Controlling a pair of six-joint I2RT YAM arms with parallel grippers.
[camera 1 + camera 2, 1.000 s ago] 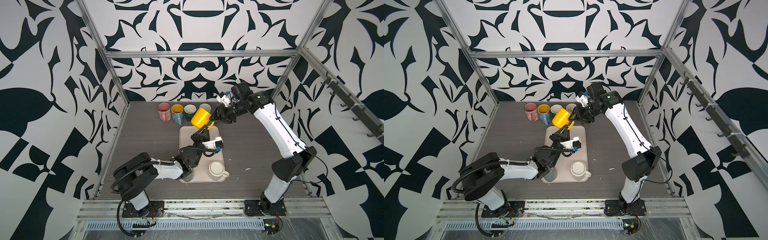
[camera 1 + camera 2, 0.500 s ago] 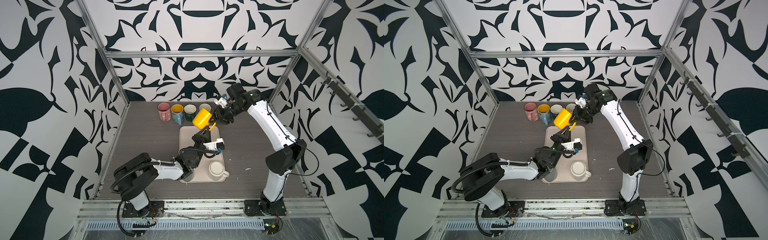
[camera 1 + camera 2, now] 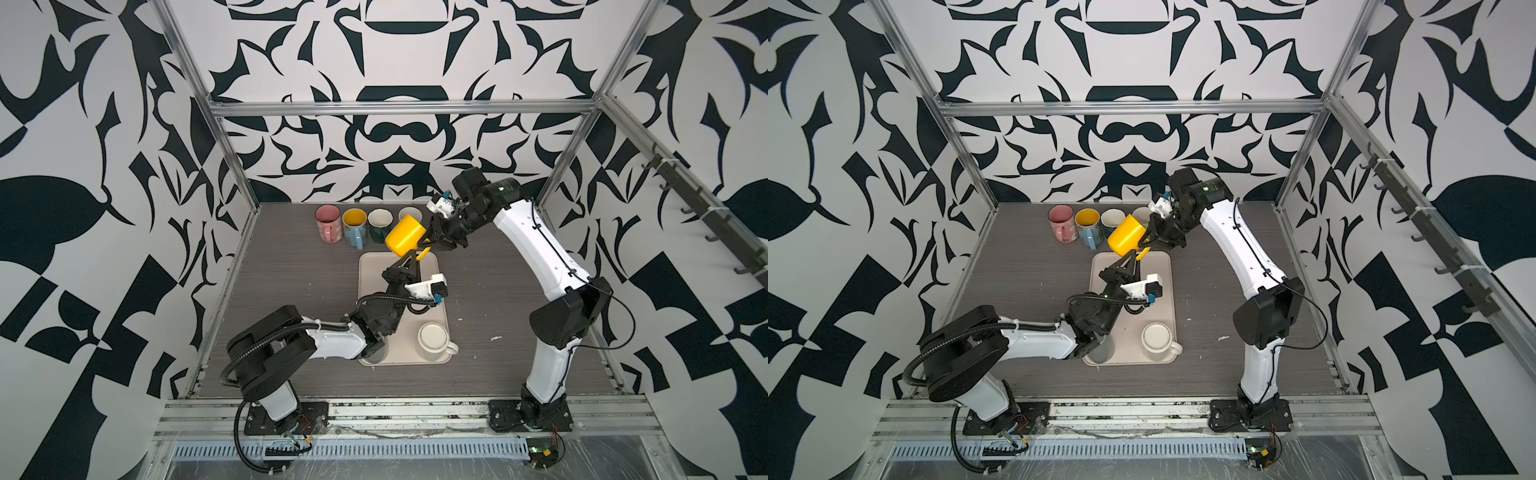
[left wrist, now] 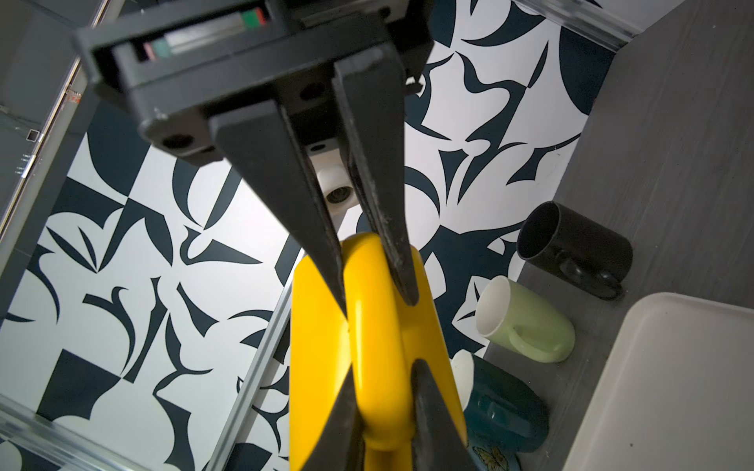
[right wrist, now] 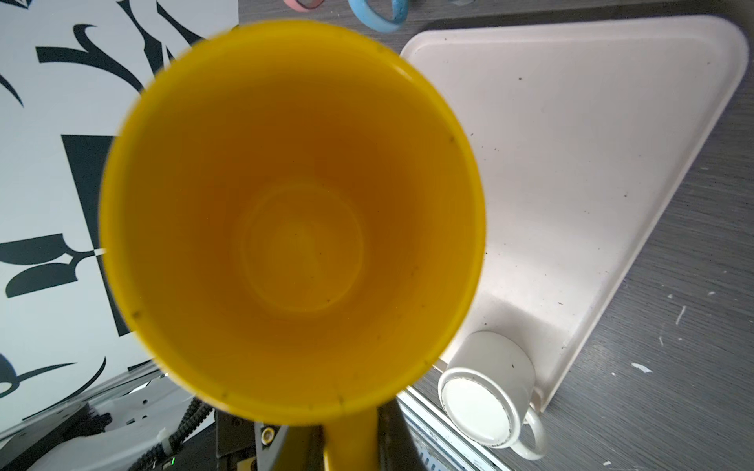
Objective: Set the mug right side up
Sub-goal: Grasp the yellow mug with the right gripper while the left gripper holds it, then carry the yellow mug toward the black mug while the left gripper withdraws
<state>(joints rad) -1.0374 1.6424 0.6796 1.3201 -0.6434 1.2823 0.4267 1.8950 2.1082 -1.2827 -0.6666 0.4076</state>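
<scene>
The yellow mug's handle [image 3: 423,253] is held by both grippers, so my left gripper should open and back away before my right gripper stands the mug upright beside the black mug.
A yellow mug [image 3: 405,240] [image 3: 1126,239] hangs tilted in the air over the far end of the beige tray [image 3: 432,266]. Its base points down and to the left, and its mouth faces the right wrist camera [image 5: 293,220]. My left gripper [image 3: 411,262] [image 4: 385,367] reaches up from below and is shut on the mug's handle [image 4: 375,326]. My right gripper [image 3: 428,241] [image 4: 375,301] comes from the far right and is shut on the same handle, higher up. In the right wrist view the handle [image 5: 351,440] runs down between dark fingers.
A white mug [image 3: 434,338] [image 5: 485,403] stands upside down on the tray's near end. A grey mug [image 3: 376,353] is half hidden under my left arm. Upright mugs line the back: pink [image 3: 328,222], blue [image 3: 355,226], teal [image 4: 502,407], light green [image 4: 526,322], black [image 4: 575,248].
My right arm has swung in toward the yellow mug, and its gripper has closed on the handle. My left gripper has kept its hold, and the mug has barely moved.
</scene>
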